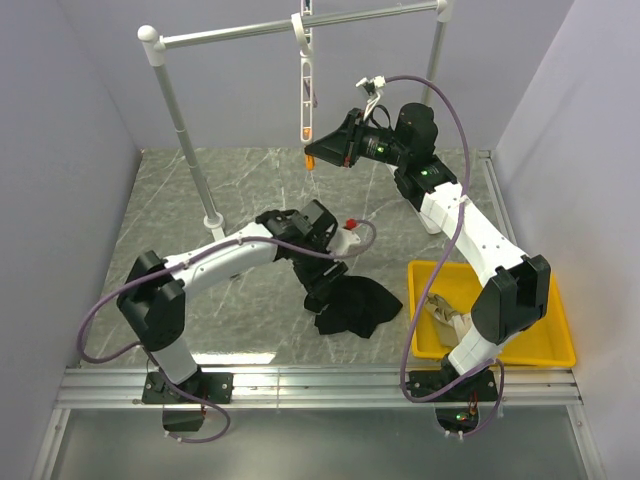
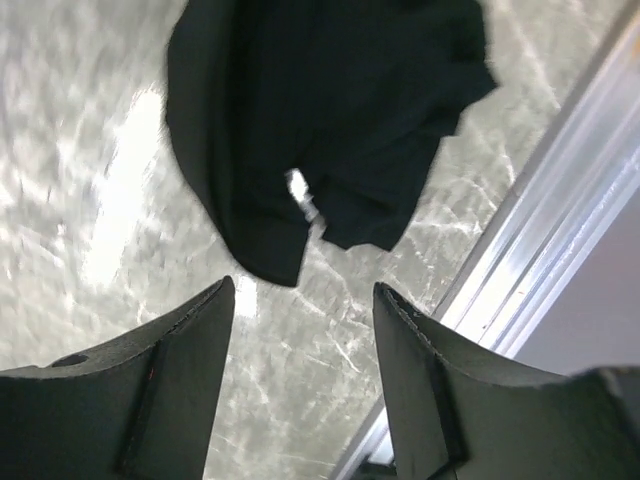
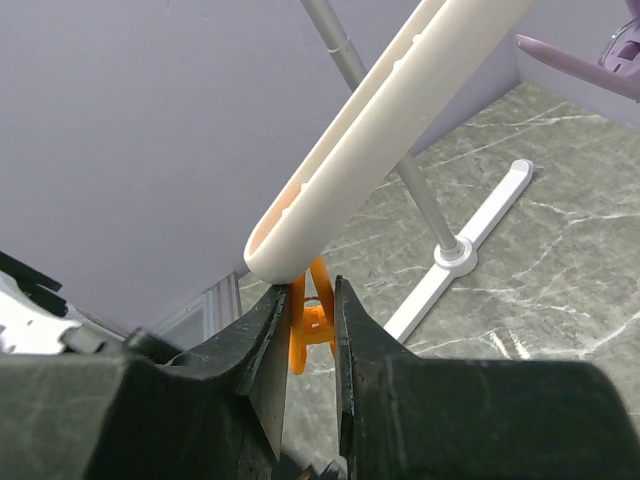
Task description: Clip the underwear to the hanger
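Observation:
My left gripper should now go over the crumpled fabric point(image 2: 328, 150) and close there, because the black underwear point(image 1: 362, 306) lies free in front of its open fingers.
The black underwear point(image 1: 355, 305) lies crumpled on the marble table, near the front edge. In the left wrist view the underwear point(image 2: 330, 120) is just beyond my fingertips, apart from them. My left gripper point(image 1: 320, 290) point(image 2: 305, 285) hangs over the garment's left edge, open and holding nothing. The white hanger point(image 1: 305, 90) point(image 3: 390, 130) hangs tilted from the rail by its hook. At the hanger's lower end, my right gripper point(image 1: 318, 152) point(image 3: 312, 300) is shut on the small orange clip point(image 1: 311, 158) point(image 3: 318, 320).
A white metal rail frame point(image 1: 250, 32) spans the back, with its foot point(image 3: 470, 245) on the table. A yellow tray point(image 1: 560, 340) at the front right holds a beige cloth point(image 1: 445, 315). An aluminium rail point(image 2: 540, 230) runs along the table's front edge.

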